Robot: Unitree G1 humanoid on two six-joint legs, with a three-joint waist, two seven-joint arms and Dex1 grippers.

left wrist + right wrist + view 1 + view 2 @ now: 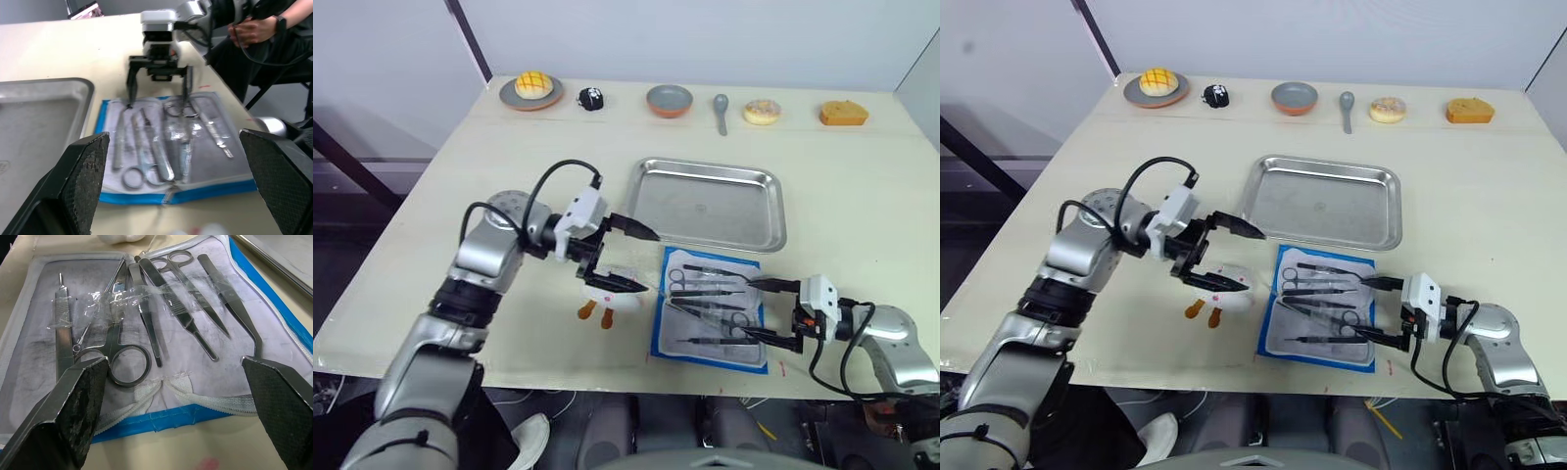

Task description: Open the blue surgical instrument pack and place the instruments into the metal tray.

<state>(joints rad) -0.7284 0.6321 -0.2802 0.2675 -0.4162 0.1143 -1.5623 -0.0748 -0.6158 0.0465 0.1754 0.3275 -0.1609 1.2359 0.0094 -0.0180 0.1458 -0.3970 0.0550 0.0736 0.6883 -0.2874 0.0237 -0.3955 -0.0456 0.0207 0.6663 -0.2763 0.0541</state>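
Note:
The slim silver instrument point(120, 138) should come out and leave the clear strip behind on the lining when I pull it, because the instrument's near end point(118, 163) sticks out uncovered.
The blue surgical instrument pack point(658, 333) lies unfolded near the table's front edge, its pale lining facing up. Several silver instruments point(188, 320), scissors, forceps and tweezers, lie side by side on the lining under clear strips. Just behind the pack sits the metal tray point(651, 176), with nothing in it. My right gripper point(759, 309) is open at the pack's right edge, fingertips reaching over the lining. My left gripper point(641, 260) is open to the left of the pack, above a white plush toy point(625, 298), holding nothing.
Along the table's far edge stand a plate with a yellow bun point(531, 90), a small black object point(592, 98), a round bowl point(669, 100), a grey spoon point(721, 110), a doughnut point(763, 111) and an orange cake piece point(843, 114). A person's hands point(254, 29) show beyond the table's front edge.

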